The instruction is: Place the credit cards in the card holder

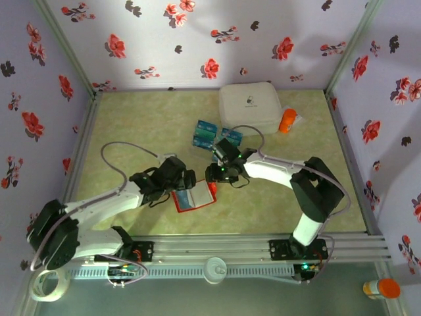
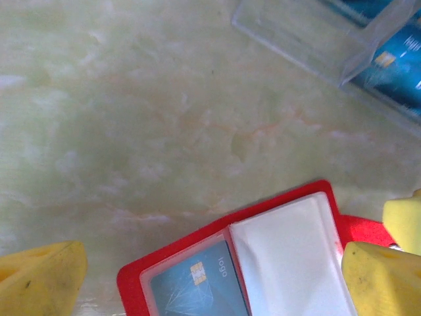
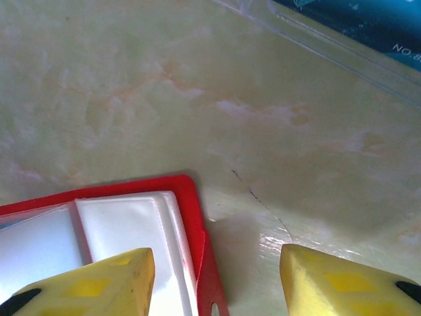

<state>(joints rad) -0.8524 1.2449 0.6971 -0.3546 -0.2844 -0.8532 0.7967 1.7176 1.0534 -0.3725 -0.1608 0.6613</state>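
Observation:
The card holder [image 1: 195, 197] lies crooked under my grippers, so I should turn it square and steady its blue-card edge [image 1: 175, 203] with my left gripper before fetching a credit card.
The card holder [image 1: 195, 199] lies open on the table, bright red with pale clear pockets. One blue card [image 2: 197, 284] with a gold chip sits in its left pocket. My left gripper [image 1: 189, 179] hovers open over it, and the yellow fingers [image 2: 41, 282] straddle the card holder [image 2: 289, 250]. My right gripper [image 1: 214, 176] is open at the card holder's right edge [image 3: 197, 217]. One of its fingers [image 3: 99, 283] is over the white pockets and the other is over bare table. Loose blue-teal credit cards [image 1: 204, 133] lie farther back, in a clear hard plastic holder [image 2: 395, 62].
A big white rounded case [image 1: 253, 105] stands at the back with an orange bottle [image 1: 287, 120] to its right. Flowered walls close in the table on three sides. Another orange-capped bottle [image 1: 381, 288] is outside the frame at the front right.

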